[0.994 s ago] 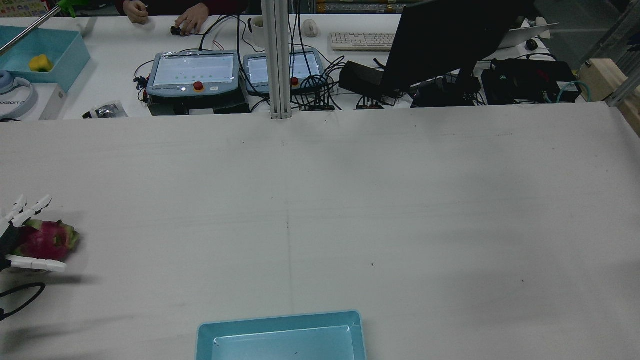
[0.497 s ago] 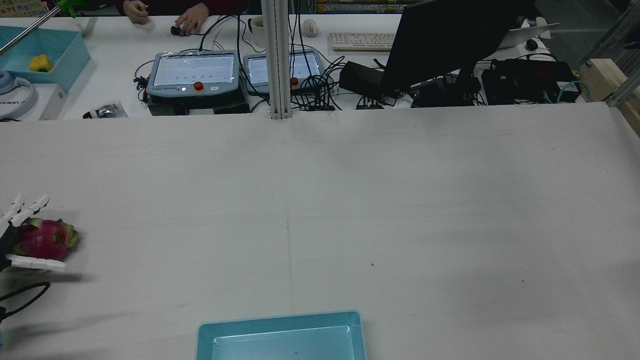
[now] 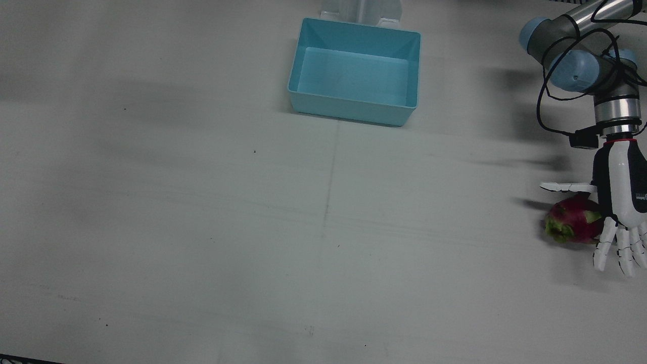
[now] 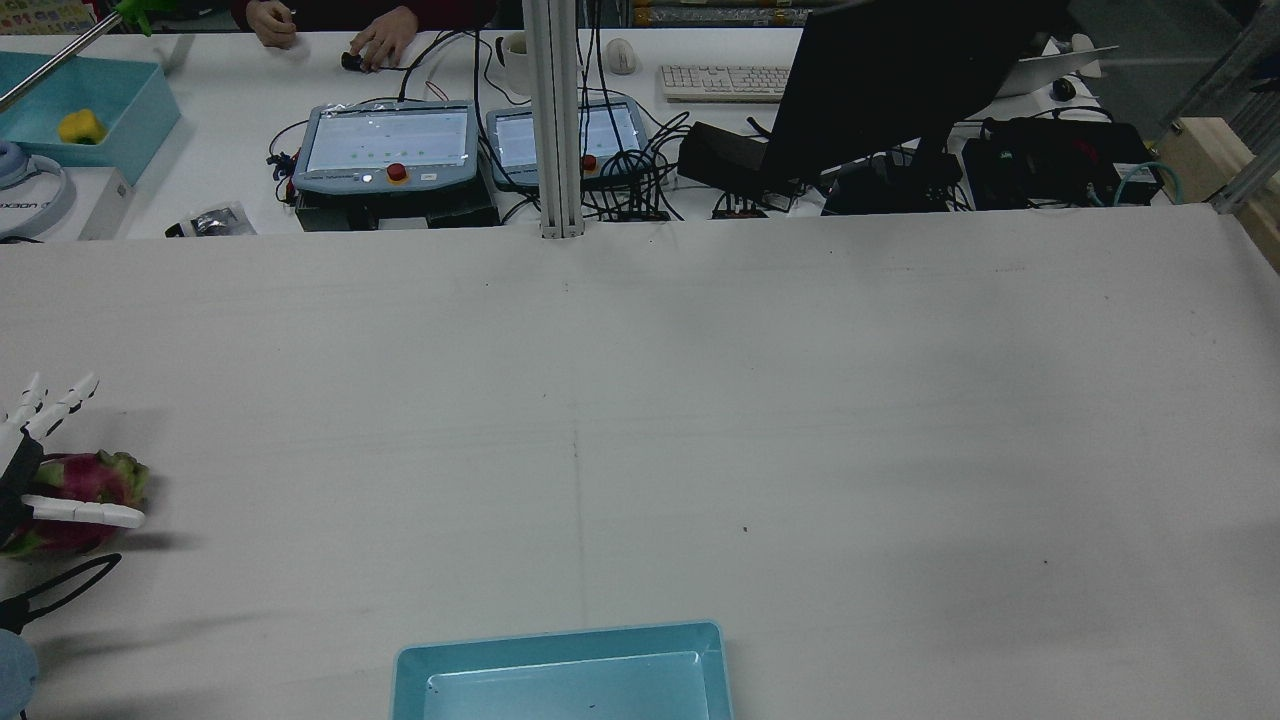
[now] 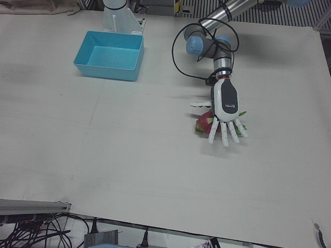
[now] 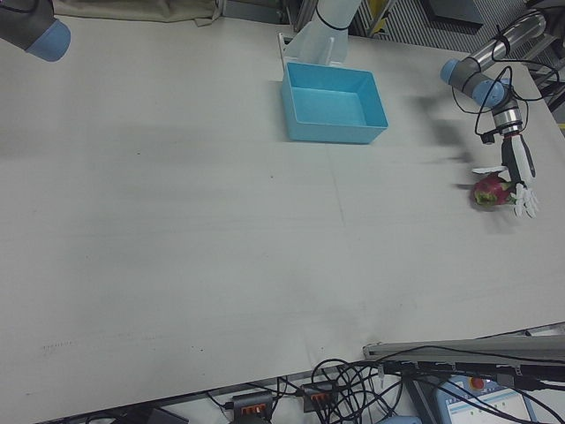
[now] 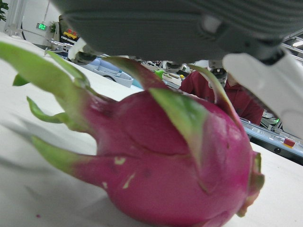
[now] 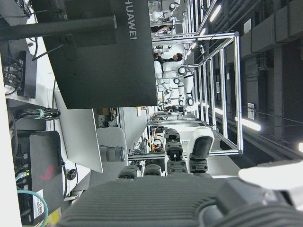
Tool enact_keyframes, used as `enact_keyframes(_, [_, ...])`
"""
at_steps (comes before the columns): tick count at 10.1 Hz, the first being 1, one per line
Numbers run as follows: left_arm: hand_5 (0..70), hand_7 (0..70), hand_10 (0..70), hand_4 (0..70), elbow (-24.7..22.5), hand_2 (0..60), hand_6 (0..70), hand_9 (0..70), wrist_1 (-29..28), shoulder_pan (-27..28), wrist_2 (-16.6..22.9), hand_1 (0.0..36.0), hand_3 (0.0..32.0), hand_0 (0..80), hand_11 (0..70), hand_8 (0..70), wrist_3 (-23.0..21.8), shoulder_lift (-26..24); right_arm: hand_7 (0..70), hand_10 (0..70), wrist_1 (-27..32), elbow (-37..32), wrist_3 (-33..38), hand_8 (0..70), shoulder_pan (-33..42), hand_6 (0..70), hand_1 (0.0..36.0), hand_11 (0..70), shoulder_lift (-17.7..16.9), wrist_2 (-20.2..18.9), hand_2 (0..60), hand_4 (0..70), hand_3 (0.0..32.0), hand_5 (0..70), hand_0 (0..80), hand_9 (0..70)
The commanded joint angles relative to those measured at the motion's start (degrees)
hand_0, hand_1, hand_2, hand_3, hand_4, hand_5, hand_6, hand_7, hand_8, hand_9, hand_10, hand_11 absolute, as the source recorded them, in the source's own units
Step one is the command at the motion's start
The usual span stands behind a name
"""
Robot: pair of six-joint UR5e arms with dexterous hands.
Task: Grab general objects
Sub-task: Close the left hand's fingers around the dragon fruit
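Long green scales (image 7: pixel 54 90) curve out in the air unsupported. The pink dragon fruit (image 3: pixel 576 218) will keep them sticking outward when I carry it.
A pink dragon fruit (image 3: pixel 573 220) with green scales lies on the white table near its left edge. My left hand (image 3: pixel 619 202) hovers palm-down right over it, open, with the fingers (image 3: pixel 604 250) spread past the fruit and the thumb stretched along its near side. The front view shows the dragon fruit (image 4: pixel 85 480) half hidden under the left hand (image 4: pixel 18 468). Seen from the left hand view, the dragon fruit (image 7: pixel 180 175) fills the frame just beneath the palm (image 7: pixel 165 23). My right hand (image 8: pixel 156 203) shows only as a palm in its own view, high off the table.
An empty light-blue bin (image 3: pixel 354 108) stands at the middle of the table's robot side. Beyond the table's far edge are teach pendants (image 4: pixel 385 145), cables, a black monitor (image 4: pixel 900 80) and a person's hands (image 4: pixel 380 45).
My left hand has slid a little toward the table's far edge over the dragon fruit; its thumb now lies across the fruit's near side.
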Motion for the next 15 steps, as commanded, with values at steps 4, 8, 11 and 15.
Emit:
enact_keyframes(4, [0.0,0.0,0.2,0.0,2.04,0.0,0.0,0.0,0.52,0.52,-0.99,12.8,32.0,50.8,2.0,0.0,0.45,-1.22,0.0,0.0,0.00,0.00,0.00,0.0,0.00,0.0,0.0,0.0,0.00,0.00,0.0,0.0,0.0,0.0,0.0,0.0])
enact_keyframes(8, [0.0,0.0,0.0,0.0,1.43,0.0,0.0,0.0,8.77,5.18,-7.93,13.0,32.0,50.7,0.0,0.0,-0.16,-1.31,0.0,0.0,0.00,0.00,0.00,0.0,0.00,0.0,0.0,0.0,0.00,0.00,0.0,0.0,0.0,0.0,0.0,0.0])
enact_keyframes(11, [0.0,0.0,0.0,0.0,1.34,0.0,0.0,0.0,10.27,5.97,-7.77,12.4,32.0,50.0,0.0,0.0,-0.60,-1.31,0.0,0.0,0.00,0.00,0.00,0.0,0.00,0.0,0.0,0.0,0.00,0.00,0.0,0.0,0.0,0.0,0.0,0.0])
enact_keyframes(15, [0.0,0.0,0.0,0.0,2.92,0.0,0.0,0.0,10.19,6.15,-7.85,10.9,32.0,48.9,0.0,0.0,-0.60,-2.54,0.0,0.0,0.00,0.00,0.00,0.0,0.00,0.0,0.0,0.0,0.00,0.00,0.0,0.0,0.0,0.0,0.0,0.0])
